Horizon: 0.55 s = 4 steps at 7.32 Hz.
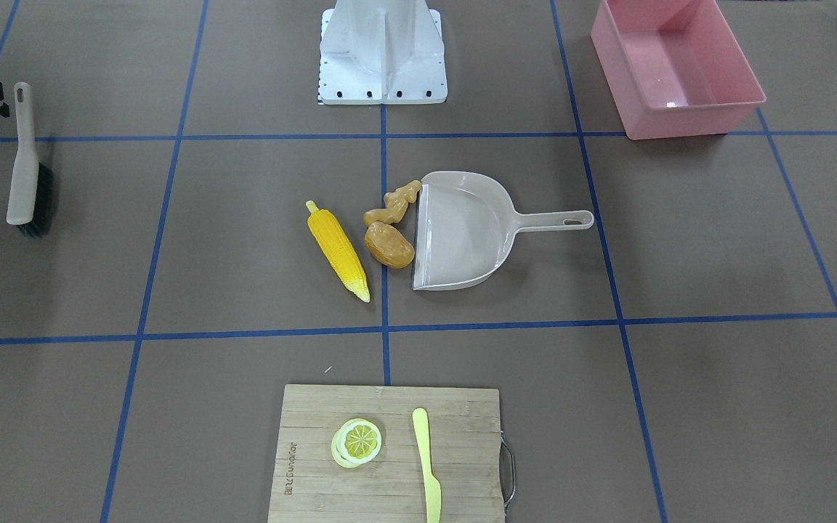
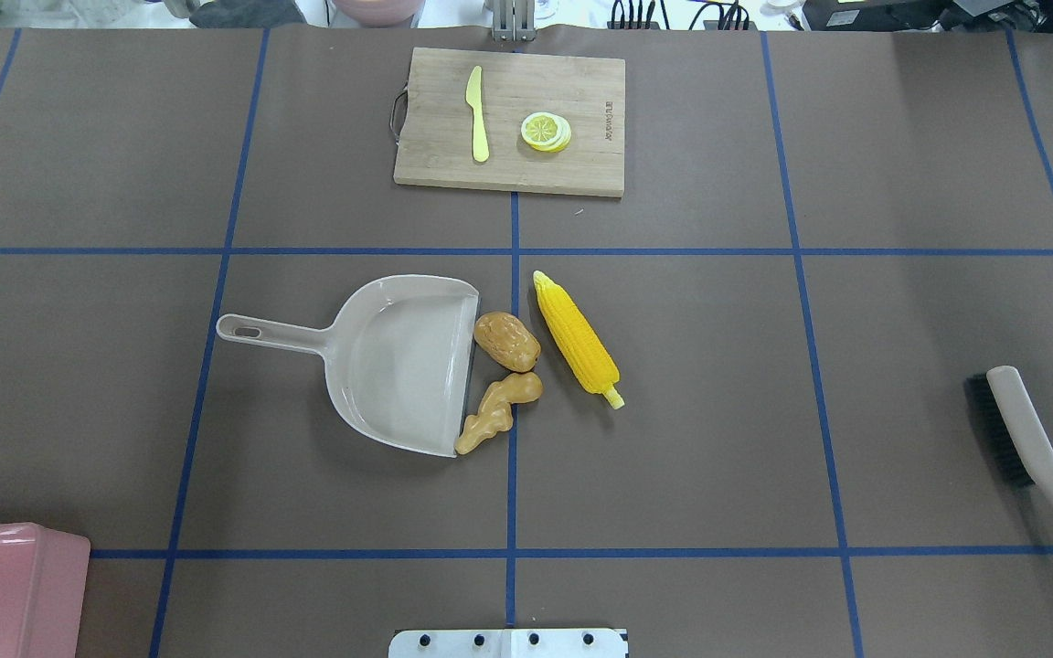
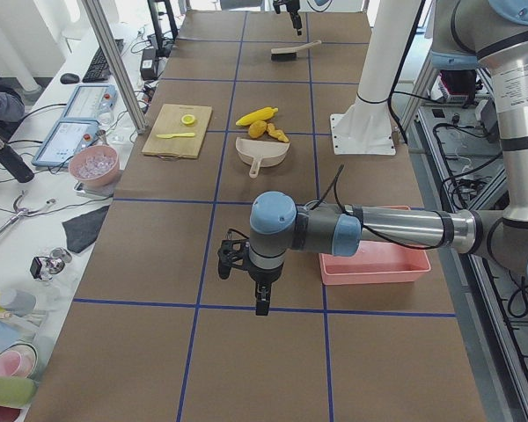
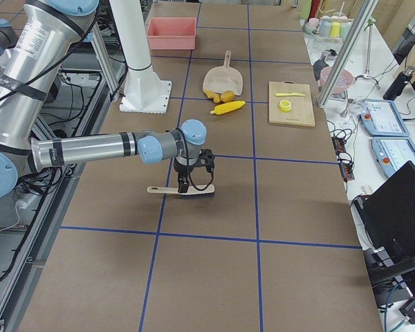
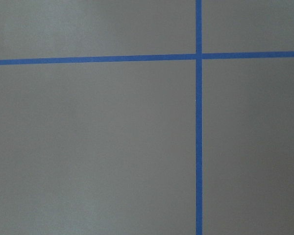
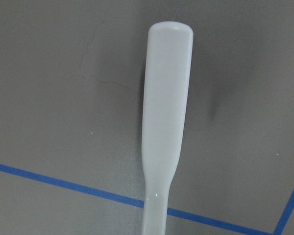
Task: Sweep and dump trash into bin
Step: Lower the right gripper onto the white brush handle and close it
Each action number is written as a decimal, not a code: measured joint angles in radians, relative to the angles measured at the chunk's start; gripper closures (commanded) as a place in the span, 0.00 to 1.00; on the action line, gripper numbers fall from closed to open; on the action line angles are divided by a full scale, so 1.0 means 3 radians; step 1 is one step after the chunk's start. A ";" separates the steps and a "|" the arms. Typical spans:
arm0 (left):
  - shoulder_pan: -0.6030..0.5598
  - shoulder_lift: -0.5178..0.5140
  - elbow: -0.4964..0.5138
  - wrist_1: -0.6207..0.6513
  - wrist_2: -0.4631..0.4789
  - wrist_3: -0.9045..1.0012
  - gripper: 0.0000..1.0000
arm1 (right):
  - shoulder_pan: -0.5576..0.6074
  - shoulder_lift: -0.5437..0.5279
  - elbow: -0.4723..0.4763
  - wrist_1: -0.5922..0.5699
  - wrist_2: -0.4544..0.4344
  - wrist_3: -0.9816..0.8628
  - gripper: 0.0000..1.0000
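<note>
The hand brush's handle is clear and in line with the robot's right gripper, so the gripper should keep going down until its fingers straddle the handle's narrow part, then close.
The trash lies mid-table: a yellow corn cob, a brown potato and a tan ginger root, the last two right at the mouth of the beige dustpan. The pink bin stands near the robot's base on its left side. A hand brush lies flat far out on the robot's right. My right gripper hangs directly over its pale handle; I cannot tell whether it is open or shut. My left gripper points down at bare table beside the bin, state unclear.
A wooden cutting board with a lemon slice and a pale yellow knife sits at the table's far edge. The white robot base stands at the near edge. Blue tape lines grid the brown surface.
</note>
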 measured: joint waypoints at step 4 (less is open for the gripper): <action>-0.0004 0.0056 -0.0058 0.0003 -0.0039 0.0000 0.02 | -0.0403 -0.0011 -0.0119 0.0114 0.0058 0.0159 0.00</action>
